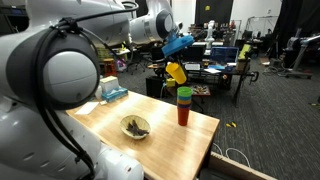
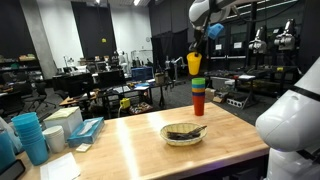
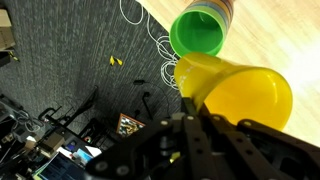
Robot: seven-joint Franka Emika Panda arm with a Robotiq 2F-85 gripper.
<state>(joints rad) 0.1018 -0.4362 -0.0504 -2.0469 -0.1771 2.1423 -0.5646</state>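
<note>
I should use my gripper to swing the yellow cup (image 1: 176, 73) more upright over the stack (image 1: 184, 98) before I lower it in, because it is tilted above the green cup's opening.
My gripper (image 3: 200, 108) is shut on the rim of a yellow cup (image 3: 235, 90), which hangs tilted in the air. In both exterior views the yellow cup (image 1: 176, 72) (image 2: 194, 63) is just above a stack of cups (image 1: 184, 104) (image 2: 198, 93) with a green cup on top, standing near the far edge of the wooden table (image 1: 170, 145). From the wrist the green cup's open mouth (image 3: 198, 33) lies just beyond the yellow one. The gripper (image 1: 176, 50) (image 2: 197, 45) comes down from above.
A bowl (image 1: 135, 127) (image 2: 184, 133) with dark utensils in it sits mid-table. Stacked blue cups (image 2: 30, 137) and a blue box with white tissues (image 2: 75, 127) are at one end. Beyond the table edge are carpet, cables and cluttered desks.
</note>
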